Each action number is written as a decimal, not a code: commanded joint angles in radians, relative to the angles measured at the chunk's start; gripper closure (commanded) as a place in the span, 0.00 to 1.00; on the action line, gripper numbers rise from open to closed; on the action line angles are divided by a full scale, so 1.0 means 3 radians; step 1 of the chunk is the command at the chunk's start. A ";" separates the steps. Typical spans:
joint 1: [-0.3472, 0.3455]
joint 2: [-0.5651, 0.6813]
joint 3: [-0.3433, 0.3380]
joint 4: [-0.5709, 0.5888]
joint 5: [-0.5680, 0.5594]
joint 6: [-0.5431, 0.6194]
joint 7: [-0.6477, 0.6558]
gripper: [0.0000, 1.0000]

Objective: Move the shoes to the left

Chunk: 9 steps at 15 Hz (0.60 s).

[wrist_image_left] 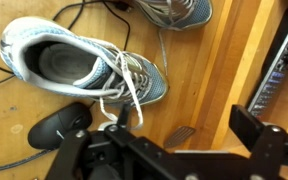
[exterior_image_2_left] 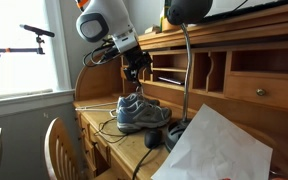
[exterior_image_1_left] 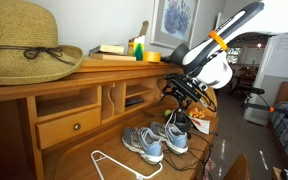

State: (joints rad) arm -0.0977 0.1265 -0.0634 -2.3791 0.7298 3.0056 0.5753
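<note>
My gripper's fingers are in line with the shoe's length (wrist_image_left: pixel 102 70). I should turn my gripper crosswise and bring it down over the shoe openings (wrist_image_left: pixel 66 65).
The two grey sneakers with light-blue trim and white laces stand side by side on the wooden desk in both exterior views (exterior_image_1_left: pixel 156 141) (exterior_image_2_left: pixel 139 112). In the wrist view one shoe (wrist_image_left: pixel 79 62) lies at the upper left, its laces trailing toward my left finger. The toe of the second shoe (wrist_image_left: pixel 176 10) shows at the top edge. My gripper (wrist_image_left: pixel 184 118) is open and empty. It hovers above the shoes in both exterior views (exterior_image_1_left: pixel 187 95) (exterior_image_2_left: pixel 136 78).
A small black mouse-like object (wrist_image_left: pixel 59 126) (exterior_image_2_left: pixel 155 138) lies beside the near shoe, with cables around it. A straw hat (exterior_image_1_left: pixel 22 45) sits on the desk top, a white hanger (exterior_image_1_left: pixel 119 165) lies in front, and a lamp stem (exterior_image_2_left: pixel 185 70) and white paper (exterior_image_2_left: pixel 219 150) stand near. Desk cubbies (exterior_image_1_left: pixel 124 95) are behind.
</note>
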 commanded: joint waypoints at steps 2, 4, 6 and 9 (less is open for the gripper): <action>-0.0039 0.0067 0.0102 0.0025 0.0101 0.0519 -0.0411 0.00; -0.0097 0.0101 0.0204 0.0040 0.0172 0.0713 -0.0652 0.01; -0.0153 0.0073 0.0318 0.0043 0.0199 0.0734 -0.0779 0.00; -0.0010 -0.0018 0.0147 -0.0100 0.0010 0.0437 -0.0607 0.00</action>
State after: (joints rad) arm -0.1237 0.1381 0.0150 -2.3785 0.7584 3.1984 0.3818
